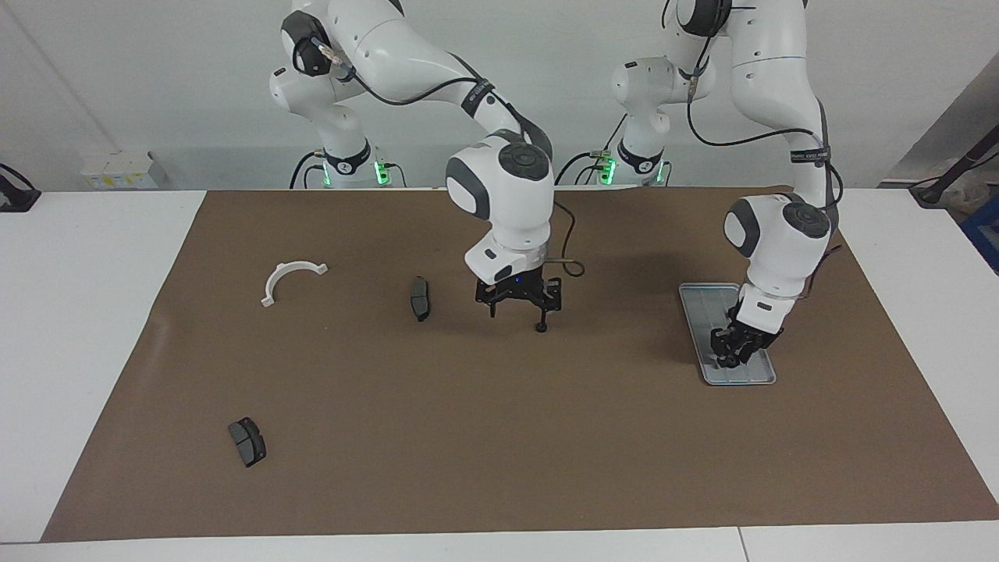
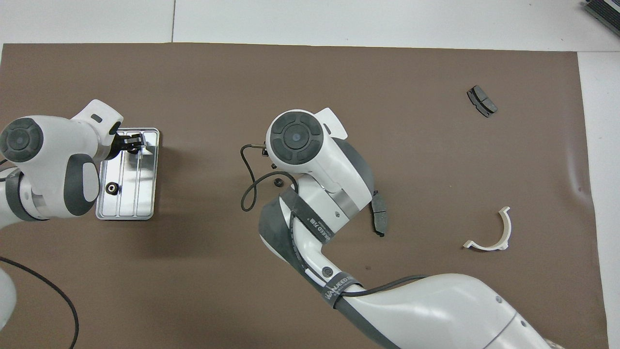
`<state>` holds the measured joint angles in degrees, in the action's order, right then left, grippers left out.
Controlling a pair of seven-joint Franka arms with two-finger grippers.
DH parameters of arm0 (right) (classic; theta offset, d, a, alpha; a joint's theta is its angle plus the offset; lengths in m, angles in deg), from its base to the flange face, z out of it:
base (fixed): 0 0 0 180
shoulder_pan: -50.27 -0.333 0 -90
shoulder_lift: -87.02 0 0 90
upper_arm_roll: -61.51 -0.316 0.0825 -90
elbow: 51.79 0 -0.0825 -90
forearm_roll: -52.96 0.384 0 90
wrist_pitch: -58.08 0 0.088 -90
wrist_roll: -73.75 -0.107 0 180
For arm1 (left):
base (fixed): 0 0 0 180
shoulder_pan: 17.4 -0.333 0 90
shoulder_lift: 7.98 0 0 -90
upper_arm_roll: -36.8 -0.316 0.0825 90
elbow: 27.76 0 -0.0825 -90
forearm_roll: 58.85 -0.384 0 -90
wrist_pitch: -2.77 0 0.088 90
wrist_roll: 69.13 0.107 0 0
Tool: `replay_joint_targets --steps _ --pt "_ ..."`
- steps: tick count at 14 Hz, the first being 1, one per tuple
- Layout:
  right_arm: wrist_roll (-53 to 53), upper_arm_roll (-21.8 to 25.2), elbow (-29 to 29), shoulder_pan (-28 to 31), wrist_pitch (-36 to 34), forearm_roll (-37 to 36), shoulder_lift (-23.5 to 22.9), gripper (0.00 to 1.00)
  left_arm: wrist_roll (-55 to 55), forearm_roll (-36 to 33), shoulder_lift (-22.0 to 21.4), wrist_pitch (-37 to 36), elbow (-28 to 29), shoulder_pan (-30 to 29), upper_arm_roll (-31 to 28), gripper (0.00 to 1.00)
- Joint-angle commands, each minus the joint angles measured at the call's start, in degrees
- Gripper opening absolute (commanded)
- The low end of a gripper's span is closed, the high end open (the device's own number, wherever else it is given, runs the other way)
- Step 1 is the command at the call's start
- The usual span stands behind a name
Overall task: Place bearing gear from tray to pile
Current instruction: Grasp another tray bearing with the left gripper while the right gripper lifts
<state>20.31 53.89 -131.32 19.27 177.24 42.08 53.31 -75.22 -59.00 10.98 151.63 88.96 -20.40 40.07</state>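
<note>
The pile [image 2: 506, 232] is far across from my left gripper, so I should use my right gripper to pick up the loose bearing gear mid-mat [image 2: 279, 182] and bring it there.
The silver tray [image 1: 700, 311] [image 2: 146, 194] lies at the left arm's end of the brown mat. My left gripper [image 1: 733, 356] [image 2: 131, 143] is down in the tray's farther end, its fingers drawn in on a small black bearing gear that they mostly hide. A second bearing gear [image 2: 112, 188] sits in the tray's nearer part. A third bearing gear [image 1: 541, 328] [image 2: 278, 182] lies loose mid-mat. My right gripper [image 1: 517, 315] hangs open just over it. The pile is a white half-ring bracket [image 1: 290, 279] [image 2: 489, 233] and two dark pads [image 1: 420, 298] [image 1: 247, 441].
The brown mat [image 1: 499, 437] covers most of the white table. The pile's parts are spread apart toward the right arm's end. One pad [image 2: 380, 219] lies beside the right arm's wrist, and the other pad [image 2: 481, 101] is farther out on the mat.
</note>
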Motion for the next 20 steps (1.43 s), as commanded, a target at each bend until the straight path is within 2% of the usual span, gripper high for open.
replay_joint_targets --steps 1,3,9,14,16,18,20 --pt "-4.2 -0.1 3.1 -1.2 0.5 -2.0 -3.5 1.0 0.3 -0.8 0.5 1.3 0.3 -0.6 0.3 0.41" --pt "-6.9 -0.1 2.9 -2.1 3.1 -1.7 -4.4 1.0 0.4 -0.8 0.5 1.3 0.8 -0.6 0.3 0.37" --pt "-7.1 -0.1 -2.9 -2.2 8.1 -1.2 -4.2 0.83 0.3 -0.7 0.7 0.3 -1.0 -0.7 0.4 0.18" --pt "-7.3 -0.1 -6.2 -2.5 11.3 -1.2 -3.8 0.76 -0.6 -0.2 2.1 -8.1 -9.5 0.0 0.5 0.17" --pt "-7.4 -0.2 -6.9 -2.6 12.0 -1.2 -3.7 0.69 -3.2 -0.2 2.1 -9.0 -10.0 0.5 0.6 0.17" --pt "-7.5 -0.2 -8.0 -2.7 12.1 -1.2 -3.3 0.58 -7.7 -0.1 2.1 -8.9 -10.0 2.5 0.7 0.17" --pt "-7.5 -0.2 -8.2 -2.8 12.4 -1.2 -3.2 0.56 -11.3 -0.2 2.0 -9.0 -9.8 4.7 0.6 0.17"
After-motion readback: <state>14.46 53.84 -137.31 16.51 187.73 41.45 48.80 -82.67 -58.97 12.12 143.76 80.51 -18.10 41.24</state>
